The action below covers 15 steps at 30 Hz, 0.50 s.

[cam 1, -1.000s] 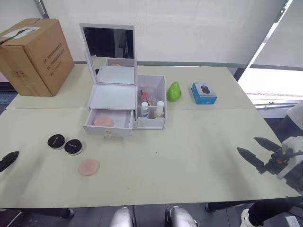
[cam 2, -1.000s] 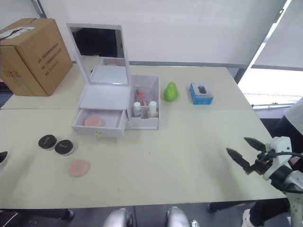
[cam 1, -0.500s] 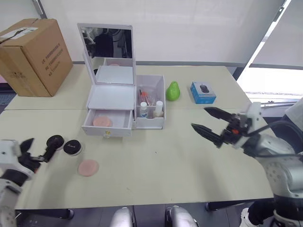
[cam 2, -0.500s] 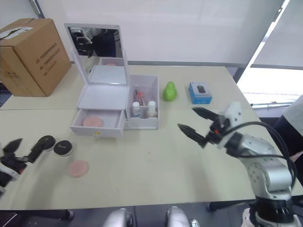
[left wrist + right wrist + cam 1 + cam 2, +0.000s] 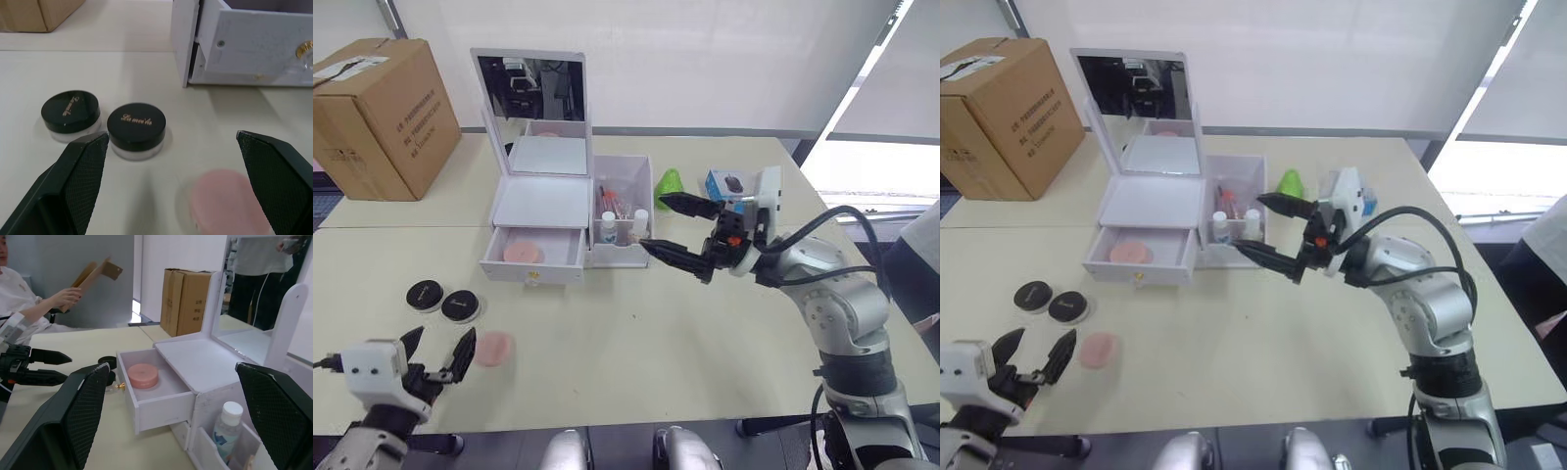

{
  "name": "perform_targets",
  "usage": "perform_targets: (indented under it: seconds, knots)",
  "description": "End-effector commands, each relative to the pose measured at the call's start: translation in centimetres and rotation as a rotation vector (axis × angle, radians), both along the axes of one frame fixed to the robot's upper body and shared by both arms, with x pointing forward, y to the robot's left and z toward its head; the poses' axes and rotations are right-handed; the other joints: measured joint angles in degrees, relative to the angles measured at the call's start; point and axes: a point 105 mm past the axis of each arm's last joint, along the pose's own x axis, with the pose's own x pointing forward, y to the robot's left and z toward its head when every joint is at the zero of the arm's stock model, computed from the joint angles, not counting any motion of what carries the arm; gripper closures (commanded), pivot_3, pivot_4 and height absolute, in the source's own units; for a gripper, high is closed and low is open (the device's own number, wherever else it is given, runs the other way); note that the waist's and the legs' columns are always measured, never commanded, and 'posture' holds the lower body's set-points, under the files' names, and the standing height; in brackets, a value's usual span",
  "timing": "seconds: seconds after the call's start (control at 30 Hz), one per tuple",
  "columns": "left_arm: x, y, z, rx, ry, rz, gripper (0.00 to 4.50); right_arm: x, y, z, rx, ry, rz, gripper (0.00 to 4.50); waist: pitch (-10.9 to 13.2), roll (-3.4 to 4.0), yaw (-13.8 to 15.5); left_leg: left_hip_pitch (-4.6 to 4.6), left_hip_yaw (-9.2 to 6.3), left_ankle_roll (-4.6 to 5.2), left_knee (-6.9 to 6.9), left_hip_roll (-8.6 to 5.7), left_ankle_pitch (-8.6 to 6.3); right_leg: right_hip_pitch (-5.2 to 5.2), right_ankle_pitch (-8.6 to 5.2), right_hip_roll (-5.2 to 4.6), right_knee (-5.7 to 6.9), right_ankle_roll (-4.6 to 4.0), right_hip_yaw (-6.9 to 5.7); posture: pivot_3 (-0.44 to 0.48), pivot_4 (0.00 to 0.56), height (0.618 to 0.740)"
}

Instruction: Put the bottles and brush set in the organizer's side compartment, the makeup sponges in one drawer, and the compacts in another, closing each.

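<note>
I expect the loose pink sponge (image 5: 493, 349) to come to rest flat beside the one in the drawer when I lower it in, because the drawer has a free part of the bottom next to its sponge (image 5: 560, 252).
The white organizer (image 5: 546, 201) stands with its mirror lid up. Its side compartment (image 5: 623, 223) holds bottles (image 5: 226, 423) and a brush set. One drawer (image 5: 534, 257) is pulled out with a pink makeup sponge (image 5: 143, 375) inside. Another pink sponge (image 5: 494, 348) lies on the table, and two black-lidded compacts (image 5: 137, 128) (image 5: 71, 111) sit to its left. My left gripper (image 5: 440, 348) is open, low near the table's front edge just left of the loose sponge. My right gripper (image 5: 651, 222) is open and empty, its fingertips beside the side compartment's right wall.
A cardboard box (image 5: 382, 113) stands at the back left. A green pear-shaped item (image 5: 668, 183) and a blue mouse box (image 5: 729, 183) lie right of the organizer, behind my right arm. A seated person (image 5: 27, 298) holds cardboard in the right wrist view.
My right gripper has swung left across the table to the organizer's side compartment. My left gripper has moved right, toward the loose sponge.
</note>
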Motion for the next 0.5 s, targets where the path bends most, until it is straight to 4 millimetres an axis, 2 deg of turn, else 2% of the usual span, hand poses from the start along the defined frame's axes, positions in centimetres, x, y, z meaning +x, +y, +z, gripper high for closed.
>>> perform_targets:
  seconds: [0.03,0.17,0.3,0.5]
  knots:
    - [-0.1,-1.3,0.6,0.031,-0.032,-0.051,0.02,-0.6,1.0,1.3,0.022,-0.067,0.056,0.00,0.03,0.05,0.03,0.00,-0.01,0.00,0.00,0.00,0.00,-0.06,0.00,0.00,0.00,0.00,-0.01,0.000,0.150,0.740]
    - [0.1,-1.2,-0.4,0.061,-0.003,-0.047,0.02,-0.8,1.4,1.3,0.026,-0.072,0.072,0.00,0.02,0.05,0.01,0.00,-0.06,-0.01,0.00,0.00,-0.01,-0.07,-0.01,0.00,0.00,0.00,-0.05,0.000,0.150,0.740]
    - [1.6,-2.0,-2.7,0.094,0.099,-0.089,0.02,-1.0,2.2,1.8,0.049,-0.096,0.096,0.00,0.01,0.14,0.01,-0.01,-0.07,0.00,0.00,-0.01,0.00,-0.03,-0.01,0.03,0.02,-0.02,-0.05,0.000,0.150,0.740]
    - [2.9,-3.0,-3.6,0.061,0.136,-0.119,0.02,-1.1,2.4,2.3,0.059,-0.115,0.095,0.00,-0.02,0.12,-0.06,0.01,-0.14,0.00,0.00,0.04,0.00,0.02,0.05,0.13,0.03,-0.11,-0.02,0.000,0.150,0.740]
